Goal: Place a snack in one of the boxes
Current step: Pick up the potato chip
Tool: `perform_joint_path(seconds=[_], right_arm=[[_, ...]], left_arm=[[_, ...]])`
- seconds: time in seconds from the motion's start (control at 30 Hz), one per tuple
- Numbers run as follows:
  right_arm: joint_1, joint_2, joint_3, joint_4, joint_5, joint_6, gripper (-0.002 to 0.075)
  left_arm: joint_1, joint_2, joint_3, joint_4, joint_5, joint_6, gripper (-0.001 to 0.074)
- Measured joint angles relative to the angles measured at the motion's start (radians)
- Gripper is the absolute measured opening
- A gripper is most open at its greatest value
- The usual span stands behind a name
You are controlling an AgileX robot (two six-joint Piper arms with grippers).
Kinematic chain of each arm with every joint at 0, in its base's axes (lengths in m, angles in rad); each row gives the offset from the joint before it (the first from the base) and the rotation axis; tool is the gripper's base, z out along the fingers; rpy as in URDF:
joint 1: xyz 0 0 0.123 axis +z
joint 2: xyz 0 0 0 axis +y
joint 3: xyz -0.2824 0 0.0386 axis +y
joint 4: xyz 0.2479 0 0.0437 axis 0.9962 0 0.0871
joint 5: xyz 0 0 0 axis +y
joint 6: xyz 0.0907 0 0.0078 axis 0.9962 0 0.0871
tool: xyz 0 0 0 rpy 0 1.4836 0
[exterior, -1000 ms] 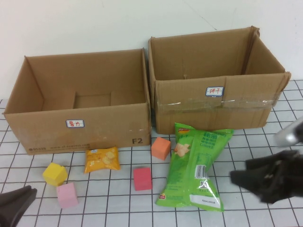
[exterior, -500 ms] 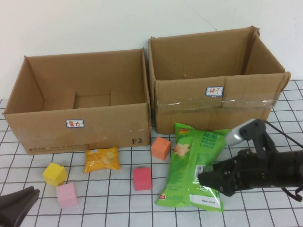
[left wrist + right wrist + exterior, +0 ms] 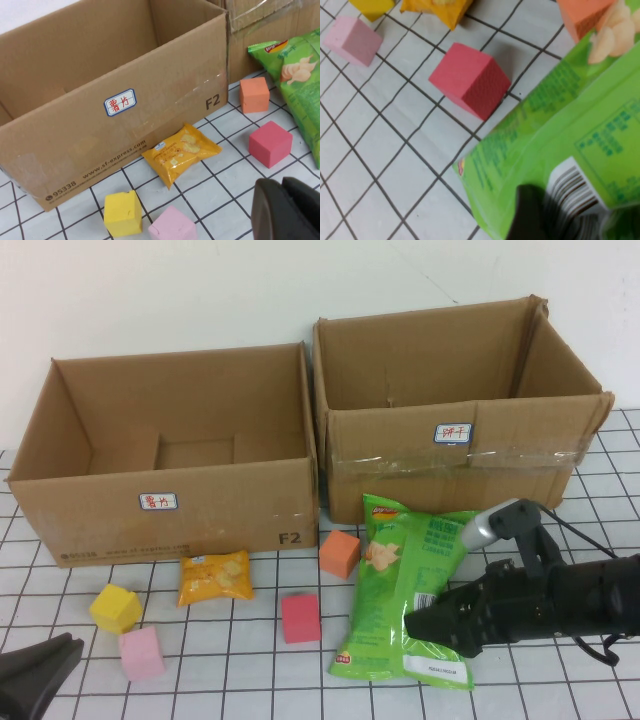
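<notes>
The orange cube (image 3: 340, 554) rests close against the green chip bag's edge (image 3: 363, 562), so the bag will push the cube a little aside when I raise the bag.
A big green chip bag (image 3: 400, 570) lies flat on the grid mat in front of the right cardboard box (image 3: 450, 465). It also shows in the right wrist view (image 3: 560, 125) and the left wrist view (image 3: 300, 85). My right gripper (image 3: 412, 623) is low over the bag's near end by the barcode, open, with a dark finger (image 3: 530, 215) on the bag and the bag between the jaws. A small orange snack packet (image 3: 215, 577) lies in front of the left box (image 3: 170, 505). My left gripper (image 3: 60, 648) is shut and empty at the near left corner.
Both boxes are open at the top and stand side by side at the back. Foam cubes lie on the mat: yellow (image 3: 116, 608), pink (image 3: 141, 653), red (image 3: 300, 618) and orange (image 3: 340, 553). The red cube is close to the bag's left edge.
My right arm came in from the right edge and moved left onto the green bag's near end. The bag's far end shifted slightly. The left gripper has not moved.
</notes>
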Motion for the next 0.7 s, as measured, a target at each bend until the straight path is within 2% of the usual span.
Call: perform_joint_path(seconds=[0.23, 0.5, 0.6, 0.7], right_arm=[[0.0, 0.002, -0.002, 0.0, 0.0, 0.0, 0.0475], [0.001, 0.003, -0.002, 0.0, -0.015, 0.0, 0.0405], [0.001, 0.013, -0.002, 0.0, -0.034, 0.0, 0.0447], [0.001, 0.03, -0.002, 0.0, -0.041, 0.0, 0.0527]], left_arm=[[0.0, 0.0, 0.004, 0.0, -0.005, 0.0, -0.0001], [0.0, 0.0, 0.004, 0.0, -0.006, -0.002, 0.0], [0.0, 0.0, 0.004, 0.0, -0.006, -0.002, 0.0], [0.0, 0.0, 0.004, 0.0, -0.006, -0.002, 0.0]])
